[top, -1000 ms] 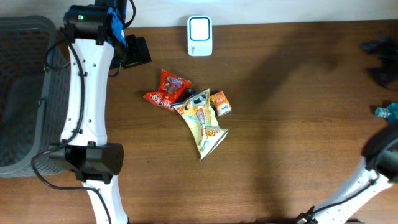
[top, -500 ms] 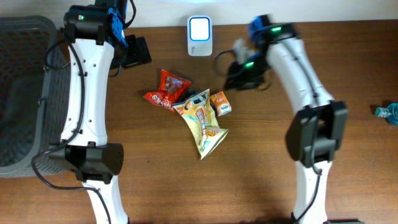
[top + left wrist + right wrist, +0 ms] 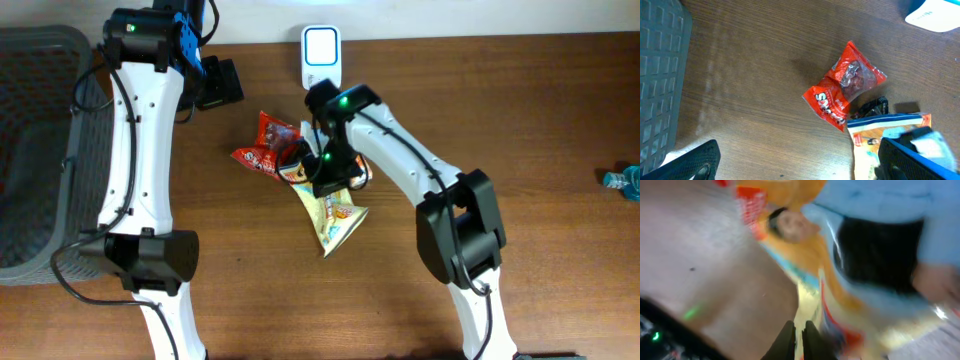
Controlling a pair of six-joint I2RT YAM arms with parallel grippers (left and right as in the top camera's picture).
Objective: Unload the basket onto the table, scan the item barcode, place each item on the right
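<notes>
Next, I lay the yellow bag flat and move my left gripper to its upper end, because the yellow bag's lower end [image 3: 344, 222] is folded below my right gripper.
A yellow snack bag [image 3: 332, 212] lies mid-table with a red snack bag [image 3: 268, 146] to its left and a small orange packet [image 3: 359, 172] to its right. The white scanner [image 3: 321, 58] stands at the table's back edge. My right gripper [image 3: 326, 183] is low over the yellow bag's upper end. In the blurred right wrist view its gripper [image 3: 799, 341] is shut, yellow bag [image 3: 807, 260] just beyond; whether any film is pinched cannot be told. My left gripper [image 3: 216, 84] hangs open at the back left, above bare wood [image 3: 800, 165], the red bag [image 3: 846, 90] ahead of it.
A grey basket [image 3: 40, 150] fills the left edge of the table. A small black item [image 3: 875, 106] lies between the red and yellow bags. A blue-wrapped item [image 3: 624, 180] sits at the far right edge.
My right arm swept in from the right, down onto the yellow bag, and its gripper went from open to shut. The left arm and the items have not moved.
</notes>
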